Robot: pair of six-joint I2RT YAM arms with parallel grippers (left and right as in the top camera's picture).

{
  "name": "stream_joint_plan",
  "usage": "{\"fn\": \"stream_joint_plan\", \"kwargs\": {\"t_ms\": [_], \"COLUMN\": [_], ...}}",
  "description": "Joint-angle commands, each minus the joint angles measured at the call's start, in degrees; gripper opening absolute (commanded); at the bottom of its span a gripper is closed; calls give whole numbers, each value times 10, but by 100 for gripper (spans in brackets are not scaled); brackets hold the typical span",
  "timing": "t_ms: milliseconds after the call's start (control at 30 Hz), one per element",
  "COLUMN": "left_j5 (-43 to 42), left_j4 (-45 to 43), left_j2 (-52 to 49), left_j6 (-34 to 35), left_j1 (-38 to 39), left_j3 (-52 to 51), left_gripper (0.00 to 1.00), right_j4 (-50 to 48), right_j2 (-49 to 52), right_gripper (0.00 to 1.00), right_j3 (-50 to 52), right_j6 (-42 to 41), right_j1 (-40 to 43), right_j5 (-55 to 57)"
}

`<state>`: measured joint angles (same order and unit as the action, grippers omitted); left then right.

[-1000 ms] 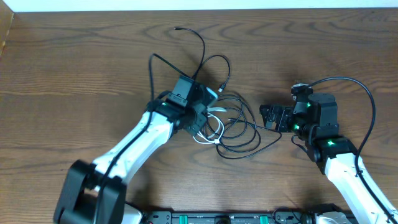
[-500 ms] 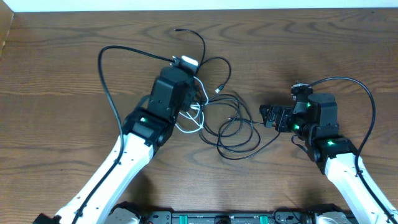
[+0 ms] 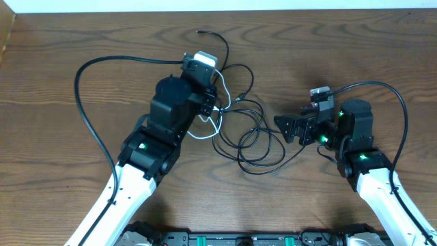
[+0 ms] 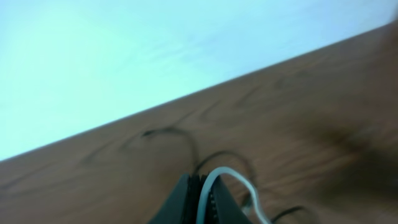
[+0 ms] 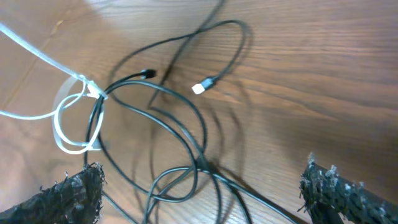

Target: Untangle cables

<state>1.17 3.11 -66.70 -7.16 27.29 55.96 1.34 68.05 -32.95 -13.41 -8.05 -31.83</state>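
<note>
The white cable in my left gripper trails across the black cable's loops [image 3: 217, 124], so next I take the white cable [image 3: 226, 89] with my right gripper and pull it clear.
The cables lie tangled at the table's centre. The thin black cable [image 3: 256, 140] makes several loops, and the shorter white cable [image 3: 203, 132] is wound into its left side. My left gripper [image 3: 213, 102] is above the bundle's left part, shut on the white cable [image 4: 229, 175], which arcs out from between its fingers [image 4: 219, 200]. My right gripper [image 3: 287, 127] is open just right of the bundle. Black cable loops [image 5: 186, 134] lie between its fingers [image 5: 68, 196], and the white loops [image 5: 69, 127] sit at upper left. A black plug [image 5: 147, 73] and a silvery plug [image 5: 202, 87] lie free.
A thick black arm cable [image 3: 89, 102] sweeps out to the left of the left arm, and another [image 3: 396, 102] arcs over the right arm. The table's far edge [image 3: 287, 9] meets a white wall. One end of the black cable [image 3: 199, 32] lies near that edge.
The left arm has swung up and toward the far edge with the white cable in its grip, stretching it out of the bundle. The right gripper has shifted slightly left toward the black loops.
</note>
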Motion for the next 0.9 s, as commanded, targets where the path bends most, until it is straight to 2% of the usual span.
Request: {"fn": "stream_joint_plan", "kwargs": {"t_ms": [0, 167, 467, 667, 867], "left_j5": [-117, -226, -337, -346, -346], "left_j4": [-27, -68, -107, -114, -120], "left_j2": [23, 24, 24, 24, 24], "left_j6": [37, 75, 132, 150, 150], "left_j1": [1, 1, 2, 35, 75], "left_j3": [-1, -1, -1, -1, -1], "left_gripper": [7, 7, 7, 7, 7], "right_j4": [-3, -7, -57, -120, -152], "right_j2": [2, 2, 2, 2, 2], "right_gripper": [99, 99, 99, 99, 98], "right_j3": [-3, -3, -3, -3, -3], "right_j6": [37, 49, 71, 86, 83], "right_j1": [-3, -3, -23, -66, -103], "right_j5": [-61, -81, -123, -115, -31]}}
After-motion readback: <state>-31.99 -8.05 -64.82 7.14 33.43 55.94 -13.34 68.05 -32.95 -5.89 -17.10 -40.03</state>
